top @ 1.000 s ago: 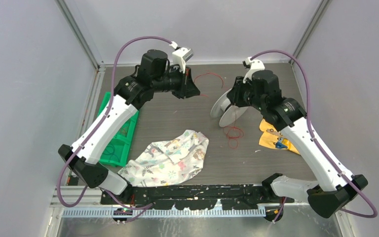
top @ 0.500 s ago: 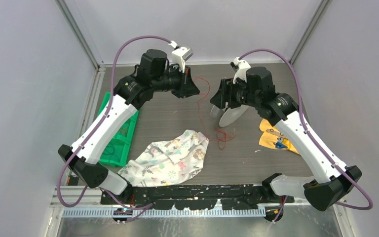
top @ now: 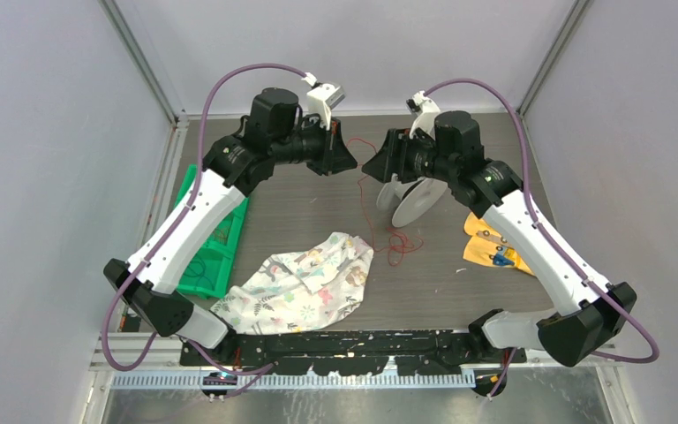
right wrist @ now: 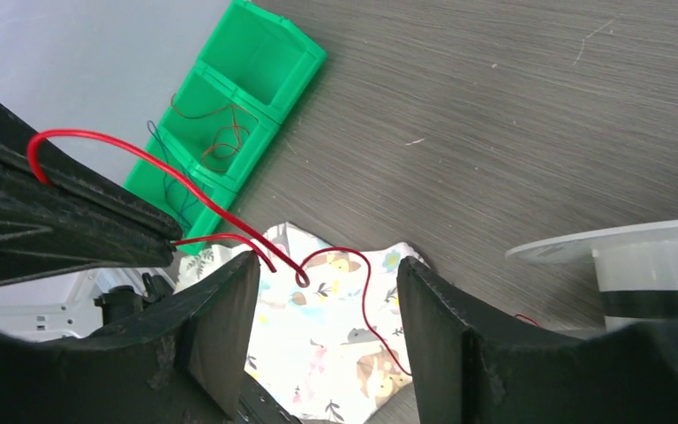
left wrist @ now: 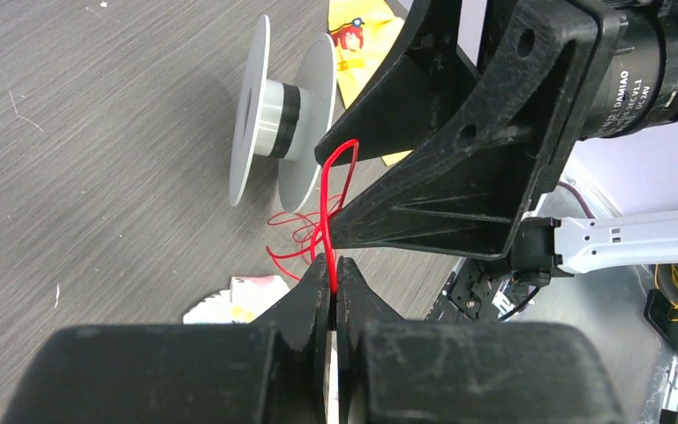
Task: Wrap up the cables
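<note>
My right gripper should pinch the twist, as the red wire's twist (right wrist: 303,278) hangs loose in that gripper's gap, before my left gripper opens off the wire's loop.
The cable is a thin red wire (top: 359,190). My left gripper (top: 350,161) is shut on it and holds it above the table. In the left wrist view the wire (left wrist: 327,212) rises from the closed tips (left wrist: 334,265) in a loop, and its loose tangle lies on the table below. My right gripper (top: 372,168) is open, tip to tip with the left one. In the right wrist view the wire (right wrist: 221,212) runs from the left gripper (right wrist: 71,221) into the gap of my open right gripper (right wrist: 327,274), touching neither finger. A white spool (top: 410,199) lies under the right arm.
A patterned cloth (top: 309,278) lies at the near middle. A green bin (top: 216,238) with wires stands at the left edge. A yellow packet (top: 490,247) lies at the right. The spool also shows in the left wrist view (left wrist: 274,110).
My right arm has swung left until its open gripper meets the left gripper. The wire's loose tangle has shifted left on the table. The left arm has held still.
</note>
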